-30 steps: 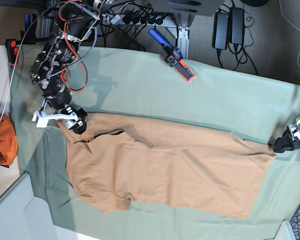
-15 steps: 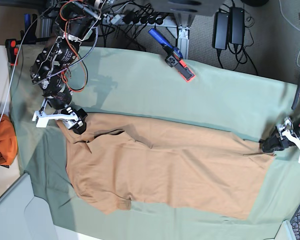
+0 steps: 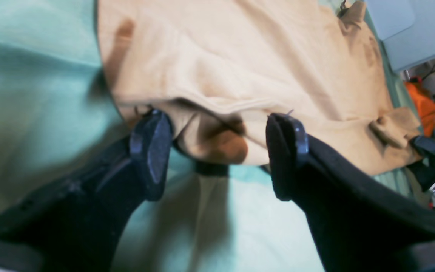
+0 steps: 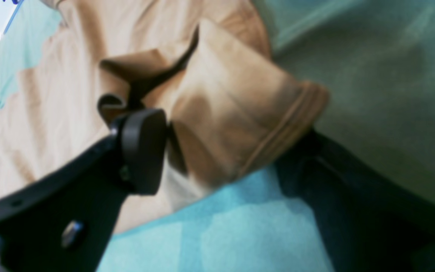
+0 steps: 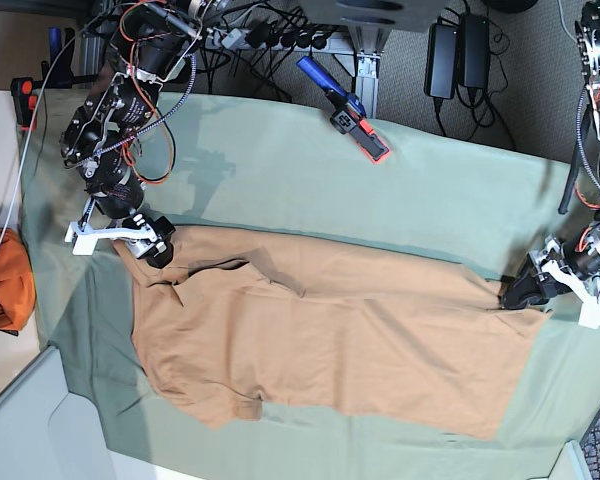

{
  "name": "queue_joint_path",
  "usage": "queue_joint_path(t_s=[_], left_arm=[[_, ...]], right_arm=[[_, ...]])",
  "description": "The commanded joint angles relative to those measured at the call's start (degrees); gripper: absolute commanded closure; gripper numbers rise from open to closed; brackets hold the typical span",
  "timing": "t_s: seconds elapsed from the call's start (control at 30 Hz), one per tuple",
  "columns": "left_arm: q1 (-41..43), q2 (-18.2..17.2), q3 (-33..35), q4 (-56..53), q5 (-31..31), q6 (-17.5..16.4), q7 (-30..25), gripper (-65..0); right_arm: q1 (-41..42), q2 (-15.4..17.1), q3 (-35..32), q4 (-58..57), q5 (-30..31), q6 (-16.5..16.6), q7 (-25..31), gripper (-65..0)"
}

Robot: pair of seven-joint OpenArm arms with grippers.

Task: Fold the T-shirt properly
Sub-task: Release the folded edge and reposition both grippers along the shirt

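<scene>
The T-shirt's hem corner (image 5: 520, 320) is bunched loosely in my left gripper's open fingers. My left gripper should pinch the corner and pull the T-shirt's wavy near edge (image 5: 452, 272) straight before the fold.
The tan T-shirt (image 5: 330, 340) lies flat on the pale green cloth (image 5: 280, 170), neck end at the left, hem at the right. My right gripper (image 5: 152, 240) sits at the shirt's upper left corner. In the right wrist view it (image 4: 221, 158) is open, with the folded sleeve (image 4: 232, 113) lying between its jaws. My left gripper (image 5: 520, 290) is at the upper right hem corner. In the left wrist view it (image 3: 217, 151) is open, and the hem corner (image 3: 221, 143) bulges between its fingers (image 3: 151, 151).
A brighter orange cloth bundle (image 5: 2, 280) sits off the left edge of the green cloth. A blue and red tool (image 5: 350, 115) lies at the cloth's far edge. Cables and power bricks (image 5: 458, 50) are behind it. A pale grey bin (image 5: 30, 430) is at the lower left.
My left arm has come in from the right edge of the base view to the shirt's hem corner. The right arm and the shirt have stayed put.
</scene>
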Motion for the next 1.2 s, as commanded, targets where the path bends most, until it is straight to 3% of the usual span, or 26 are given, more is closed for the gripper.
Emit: queue_joint_path(t_s=[0.0, 0.1, 0.2, 0.27, 0.33, 0.37, 0.47, 0.57, 0.67, 0.83, 1.17], left_arm=[[-1.2, -0.4, -0.2, 0.7, 0.5, -0.8, -0.9, -42.1], [-1.2, 0.1, -0.2, 0.7, 3.6, 4.3, -3.0, -40.8], [-1.2, 0.3, -0.2, 0.7, 4.3, 4.4, -3.4, -24.7], [-1.5, 0.5, -0.2, 0.7, 4.3, 4.4, -3.4, -11.1], [-2.0, 0.7, -0.2, 0.7, 4.5, 4.4, -3.4, -0.4], [-2.3, 0.6, -0.2, 0.7, 4.5, 4.4, -3.4, 0.0], [-3.0, 0.6, -0.2, 0.7, 4.7, 3.6, -2.0, 0.0], [-3.1, 0.3, -0.2, 0.8, 1.1, -0.9, 2.2, 0.0], [-2.9, -0.6, -0.2, 1.0, -4.9, -0.9, 8.3, 0.0], [-0.5, -3.8, -0.2, 2.7, -11.5, -0.9, 12.8, 0.0], [10.3, -7.2, -0.2, 16.9, -13.8, -0.9, 15.6, 0.0]], right_arm=[[1.0, 0.6, 0.1, 0.9, 0.2, 5.4, -0.2, -44.1], [1.0, 0.6, 0.1, 0.9, 0.3, 5.4, -0.2, -44.1], [1.0, 0.6, 0.1, 0.9, 0.2, 5.4, -0.2, -42.1], [1.0, 0.6, 0.1, 0.9, 0.3, 5.4, -0.2, -30.0], [1.0, 0.6, 0.1, 0.9, 0.4, 5.4, -0.1, -10.6], [1.0, 0.6, 0.1, 0.9, 0.5, 5.4, -0.2, -0.5], [1.0, 0.8, 0.1, 0.9, 0.3, 5.4, -0.4, 0.0], [1.0, 1.2, 0.1, 1.0, 1.7, 5.4, -2.4, 0.0], [1.0, 2.2, 0.1, 1.3, 3.3, 6.0, -5.4, 0.0], [-0.6, 4.0, 0.1, 2.8, 4.4, 6.5, -8.6, 0.0], [-6.9, 5.0, 0.1, 5.3, 7.2, 7.4, -10.5, 0.0]])
